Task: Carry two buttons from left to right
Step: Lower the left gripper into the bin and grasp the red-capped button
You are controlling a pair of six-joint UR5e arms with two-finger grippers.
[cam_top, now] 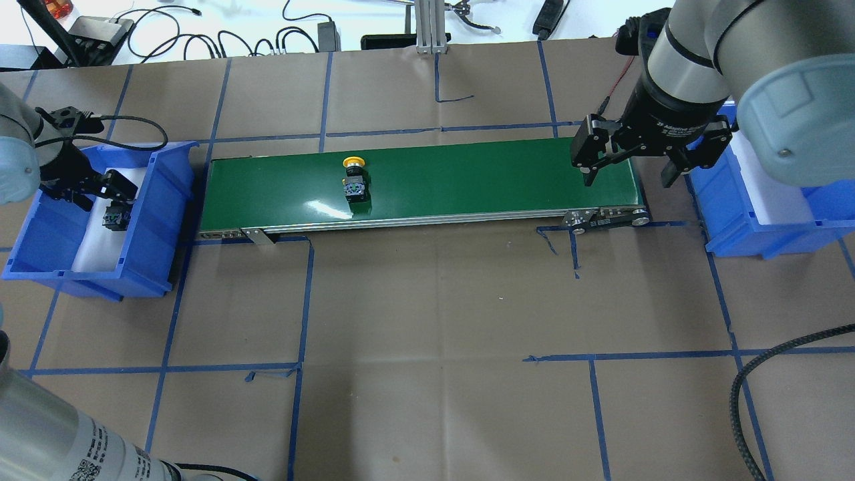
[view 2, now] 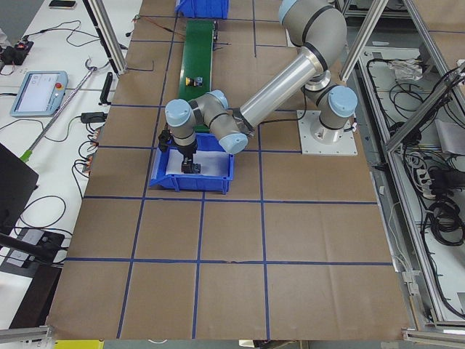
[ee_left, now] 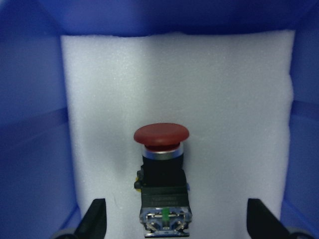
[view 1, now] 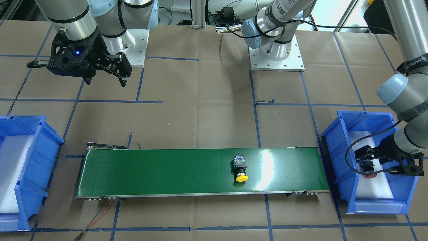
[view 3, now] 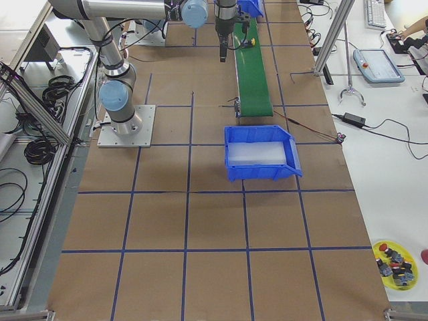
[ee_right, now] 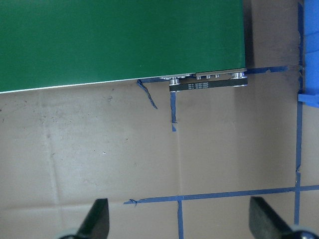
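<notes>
I expect the red button (view 1: pixel 368 170) to ride toward my right gripper when I lay it on the left end of the green conveyor belt, because the yellow button (view 1: pixel 240 168) is already riding that way.
A yellow-capped button (view 1: pixel 240 169) lies on its side on the green conveyor belt (view 1: pixel 167 170), also in the overhead view (cam_top: pixel 353 177). A red-capped button (ee_left: pixel 161 184) lies on white foam in the blue bin (cam_top: pixel 160 220) at the robot's left. My left gripper (ee_left: pixel 177 224) is low in that bin, open, with one finger on either side of the red button and clear of it. It also shows in the front view (view 1: pixel 384 165). My right gripper (cam_top: pixel 628 177) is open and empty, hovering above the table beside the belt's right end.
A second blue bin (cam_top: pixel 735 220) with white foam stands at the belt's right end, holding nothing visible. Brown paper with blue tape lines covers the table. A yellow dish (view 3: pixel 394 264) with several spare buttons sits far off at the table's corner.
</notes>
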